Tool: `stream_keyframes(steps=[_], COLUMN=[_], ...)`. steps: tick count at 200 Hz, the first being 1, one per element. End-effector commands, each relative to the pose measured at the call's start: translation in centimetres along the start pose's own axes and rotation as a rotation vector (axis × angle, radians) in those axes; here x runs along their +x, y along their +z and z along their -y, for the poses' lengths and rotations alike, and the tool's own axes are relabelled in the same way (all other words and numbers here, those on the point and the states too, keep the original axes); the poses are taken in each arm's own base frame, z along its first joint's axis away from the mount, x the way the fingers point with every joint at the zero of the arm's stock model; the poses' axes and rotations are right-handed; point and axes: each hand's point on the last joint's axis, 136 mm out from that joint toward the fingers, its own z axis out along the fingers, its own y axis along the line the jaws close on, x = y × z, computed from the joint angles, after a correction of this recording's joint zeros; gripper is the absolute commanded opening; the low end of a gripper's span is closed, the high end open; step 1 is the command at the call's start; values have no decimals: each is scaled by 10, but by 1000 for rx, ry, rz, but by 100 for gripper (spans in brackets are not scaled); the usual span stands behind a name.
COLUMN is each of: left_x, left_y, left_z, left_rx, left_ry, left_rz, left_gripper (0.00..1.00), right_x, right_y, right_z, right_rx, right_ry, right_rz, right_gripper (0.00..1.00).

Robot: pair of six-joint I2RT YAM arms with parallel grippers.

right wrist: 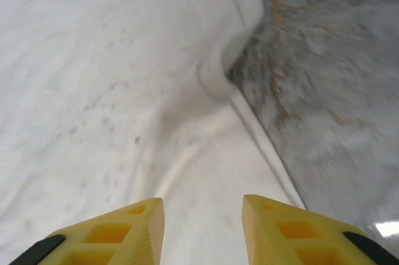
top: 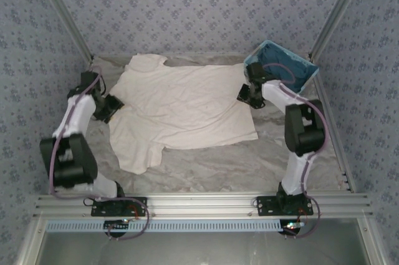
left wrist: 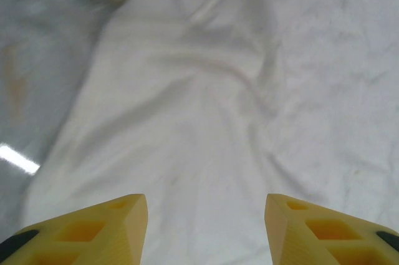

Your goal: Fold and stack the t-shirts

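Note:
The t-shirt's near half [top: 177, 131] has creases across it, so the robot's left gripper should tug the near sleeve [top: 139, 160] toward the robot while the right gripper tugs the hem corner, before the fold.
One cream-white t-shirt [top: 181, 106] lies spread flat and wrinkled across the middle of the table, one sleeve toward the far left and one toward the near left. My left gripper [top: 112, 108] sits at the shirt's left edge. In the left wrist view its yellow fingers [left wrist: 100, 227] stand apart over the cloth [left wrist: 187, 121], and the left gripper [left wrist: 206, 215] has nothing between them. My right gripper [top: 244, 95] is at the shirt's right edge. There the right gripper [right wrist: 202, 221] is open just above the hem [right wrist: 249, 128], gripping nothing.
A light-blue plastic basket [top: 283, 68] stands at the back right corner, just behind the right arm. The marbled grey table [top: 218, 165] shows bare in front of the shirt. Aluminium frame posts and patterned walls close in the sides and back.

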Motion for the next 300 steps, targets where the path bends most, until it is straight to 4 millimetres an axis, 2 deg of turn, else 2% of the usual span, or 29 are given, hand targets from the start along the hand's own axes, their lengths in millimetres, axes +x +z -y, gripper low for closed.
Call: stream_keyframes(steps=[1,6,20,32,51,81,114,145,173,198,219,227,268,300], left_x=[72,84,107,115,122,127,129,140,150,150,145,144,147,147], left_y=[2,3,5,4,3,6,6,26,45,47,41,38,33,30], left_z=[-69,-74,-90,-102,-113,-119,-129,-123,-111,-107,-109,-109,-112,-113], left_rx=[-191,-191,-215,-243,-271,-303,-350,-294,-239,-264,-275,-275,-267,-267], left_ry=[-87,-102,-124,-129,-137,-156,-197,-266,-316,-296,-302,-305,-321,-319], left_rz=[-154,-177,-220,-215,-224,-243,-229,-267,-303,-289,-244,-232,-222,-215], left_gripper=[54,54,57,58,61,63,64,62,49,20,2,0,0,0], right_x=[17,30,51,72,92,107,106,108,115,116,113,115,127,127], right_y=[-39,-40,-51,-58,-61,-55,-47,-46,-43,-38,-34,-34,-24,-16], right_z=[19,31,52,71,88,102,100,100,102,103,98,96,92,86], right_rx=[-1,20,54,87,89,87,43,39,41,33,21,20,37,34], right_ry=[92,123,215,289,398,520,571,577,604,633,660,669,697,697], right_rz=[23,6,-1,-25,-37,-73,-82,-83,-101,-103,-105,-111,-140,-157], right_gripper=[41,41,42,43,45,46,46,47,47,48,48,47,47,46])
